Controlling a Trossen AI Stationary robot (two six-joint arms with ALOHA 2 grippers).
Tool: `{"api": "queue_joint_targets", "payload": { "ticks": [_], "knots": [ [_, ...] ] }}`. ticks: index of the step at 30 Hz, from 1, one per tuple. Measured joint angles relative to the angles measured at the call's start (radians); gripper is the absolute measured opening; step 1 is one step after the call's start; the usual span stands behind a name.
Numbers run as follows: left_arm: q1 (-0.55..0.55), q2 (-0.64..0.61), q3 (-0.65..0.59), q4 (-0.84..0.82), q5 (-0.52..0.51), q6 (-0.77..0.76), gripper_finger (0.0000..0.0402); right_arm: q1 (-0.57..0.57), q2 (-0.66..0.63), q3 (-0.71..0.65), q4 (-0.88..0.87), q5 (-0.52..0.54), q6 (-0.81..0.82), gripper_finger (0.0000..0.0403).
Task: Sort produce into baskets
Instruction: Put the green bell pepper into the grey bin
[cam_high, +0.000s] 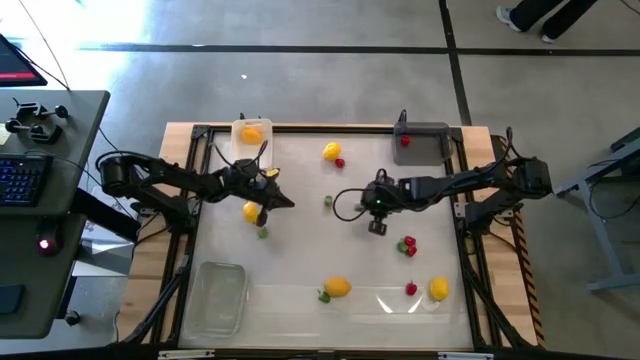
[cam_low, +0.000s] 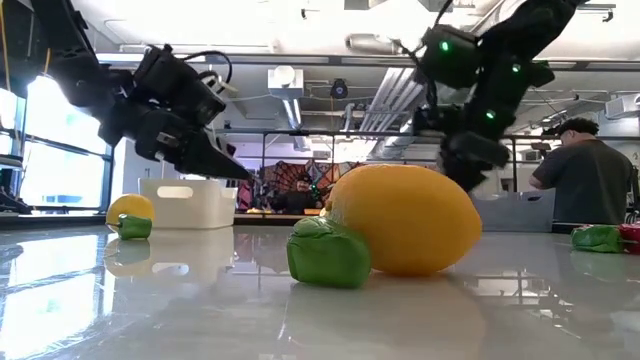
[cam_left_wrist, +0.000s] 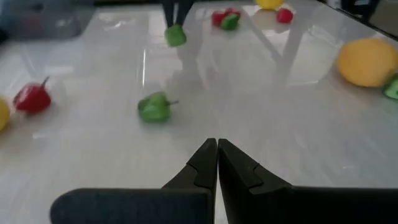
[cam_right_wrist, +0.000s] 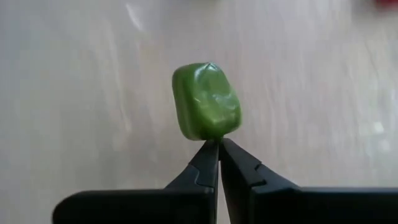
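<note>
My right gripper is holding the green piece far from the clear tray (cam_high: 217, 299), which is on my left gripper's side. Next, my left gripper takes the green piece over.
My right gripper (cam_high: 377, 228) is over the middle of the table, shut on a small green piece (cam_right_wrist: 206, 101); the piece also shows in the left wrist view (cam_left_wrist: 175, 35). My left gripper (cam_left_wrist: 217, 144) is shut and empty, left of centre (cam_high: 285, 203), above a yellow fruit (cam_high: 250, 211) and a green piece (cam_high: 263, 233) that lie on the table. Another green piece (cam_left_wrist: 154, 107) lies on the table between the grippers. The white tray (cam_high: 252, 133) holds an orange fruit. The dark grey tray (cam_high: 425, 140) holds a red berry. The clear tray (cam_high: 215, 298) stands near left. My right gripper pinches the green piece by one edge (cam_right_wrist: 208, 135) between its two fingertips only. The fingers (cam_left_wrist: 177, 9) point down from above. The piece hangs below them and looks clear of the table, with its reflection showing underneath.
A yellow fruit and a red berry (cam_high: 334, 155) lie far centre. Red berries with a green bit (cam_high: 408, 245) lie right of my right gripper. A lemon (cam_low: 405, 220) with a green piece (cam_low: 328, 253), a red berry (cam_high: 411, 289) and a yellow fruit (cam_high: 438, 289) lie near the front edge. A person (cam_low: 580, 170) stands beyond the table.
</note>
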Motion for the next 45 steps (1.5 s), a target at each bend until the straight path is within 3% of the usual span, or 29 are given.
{"api": "queue_joint_targets", "payload": {
  "ticks": [3, 8, 11, 19, 28, 34, 45],
  "knots": [
    [-0.043, 0.0, 0.006, 0.025, -0.048, 0.021, 0.0001, -0.001, 0.0, 0.0, 0.113, -0.016, -0.025, 0.0001],
    [-0.11, 0.0, 0.062, 0.025, -0.234, 0.034, 0.0001, -0.009, 0.0, 0.0, 0.253, -0.021, -0.017, 0.0001],
    [-0.144, 0.0, 0.102, 0.017, -0.289, 0.078, 0.0003, -0.009, 0.0, 0.0, 0.319, -0.003, -0.033, 0.0],
    [-0.22, 0.0, 0.167, -0.008, -0.314, 0.222, 0.0073, 0.003, 0.0, 0.0, 0.423, 0.001, -0.042, 0.0],
    [-0.295, 0.0, 0.272, -0.073, -0.429, 0.281, 0.017, 0.028, 0.0, 0.0, 0.427, -0.031, -0.016, 0.0],
    [-0.315, 0.024, 0.346, -0.195, -0.466, 0.289, 0.0181, 0.027, 0.0, 0.0, 0.469, -0.059, -0.051, 0.0],
    [-0.329, 0.102, 0.409, -0.199, -0.548, 0.308, 0.0181, 0.026, 0.0, 0.0, 0.529, -0.11, -0.095, 0.0]
  ]
}}
